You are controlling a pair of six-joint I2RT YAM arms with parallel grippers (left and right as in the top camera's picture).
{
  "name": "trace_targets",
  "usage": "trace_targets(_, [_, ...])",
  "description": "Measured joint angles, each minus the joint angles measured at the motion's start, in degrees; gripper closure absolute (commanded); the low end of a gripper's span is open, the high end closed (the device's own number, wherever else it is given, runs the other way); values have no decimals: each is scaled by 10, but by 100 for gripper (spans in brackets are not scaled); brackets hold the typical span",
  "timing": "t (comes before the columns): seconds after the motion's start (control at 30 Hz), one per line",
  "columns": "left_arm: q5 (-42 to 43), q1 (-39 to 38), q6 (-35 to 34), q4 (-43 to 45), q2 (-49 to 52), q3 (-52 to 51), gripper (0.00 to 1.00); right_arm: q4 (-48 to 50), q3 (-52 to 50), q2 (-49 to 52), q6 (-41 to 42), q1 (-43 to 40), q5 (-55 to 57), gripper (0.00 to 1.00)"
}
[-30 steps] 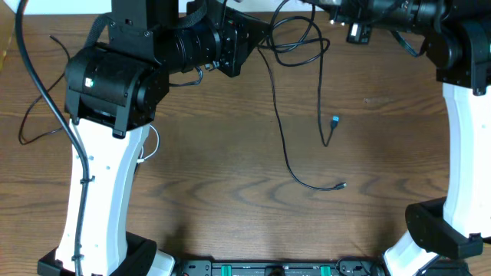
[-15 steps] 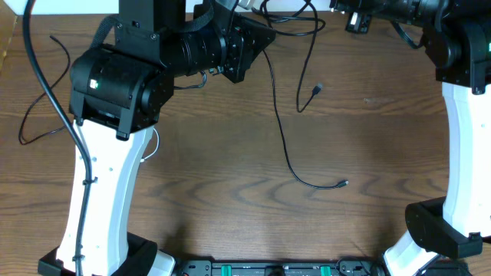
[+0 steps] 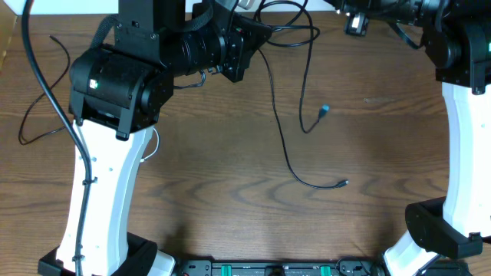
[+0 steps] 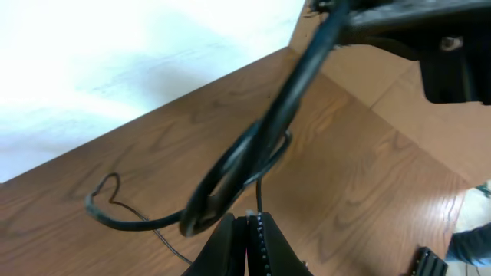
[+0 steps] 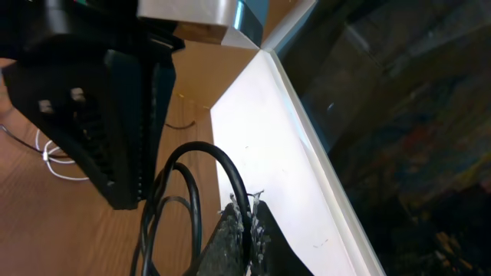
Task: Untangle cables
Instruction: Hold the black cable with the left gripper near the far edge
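The black cable's hanging loop (image 4: 198, 218) is outside my left gripper's shut fingers, which should open wide and back off before grasping a piece.
A long thin black cable (image 3: 281, 130) hangs between my two grippers at the table's far edge, with loops (image 3: 295, 31) bunched between them. One strand runs down to a plug end (image 3: 342, 184) lying on the table. Another strand ends in a blue-tipped plug (image 3: 324, 110). My left gripper (image 3: 259, 29) is shut beside the black cable (image 4: 258, 195) in the left wrist view, holding nothing. My right gripper (image 3: 339, 8) is shut on the black cable (image 5: 230, 172). A short white cable (image 3: 151, 147) lies beside the left arm and is partly hidden. It also shows in the right wrist view (image 5: 54, 157).
A thin dark cord (image 3: 34, 115) loops at the far left of the table. A thick black arm cable (image 3: 46, 84) runs down along the left arm. A white wall (image 4: 115, 54) borders the table's far edge.
The right gripper moved up a little with the cable. The blue-tipped plug end swung up and left, then dropped back down slightly.
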Motion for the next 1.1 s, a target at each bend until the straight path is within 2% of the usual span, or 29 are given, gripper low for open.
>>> trace_targets(0.17, [-23, 0, 2, 0, 0, 0, 93, -4, 0, 0, 2, 0, -5, 99])
trace_targets(0.37, [-104, 5, 2, 1, 0, 0, 93, -39, 0, 0, 3, -3, 24, 99])
trace_targets(0.5, [-126, 24, 2, 9, 0, 0, 92, -54, 0, 0, 2, -11, 42, 99])
trace_targets(0.53, [-130, 27, 2, 9, 0, 0, 88, -54, 0, 0, 2, -13, 42, 99])
trace_targets(0.57, [-133, 30, 2, 9, 0, 0, 76, -54, 0, 0, 0, -13, 40, 99])
trace_targets(0.63, [-135, 33, 2, 9, 0, 0, 61, -52, 0, 0, -3, -13, 34, 99])
trace_targets(0.73, [-117, 33, 4, 8, 0, 0, 56, -38, 0, 0, -7, -13, 14, 99])
trace_targets(0.97, [-38, 32, 38, -8, 0, 0, 58, -24, 0, 0, -9, -13, -38, 99])
trace_targets(1.0, [-31, 32, 43, -12, 0, 0, 62, -24, 0, 0, -9, -13, -43, 99])
trace_targets(1.03, [-25, 32, 46, -16, 0, 0, 70, -24, 0, 0, -9, -13, -49, 99])
trace_targets(1.1, [-11, 32, 55, -20, 0, 0, 80, -26, 0, 0, -9, -13, -58, 99])
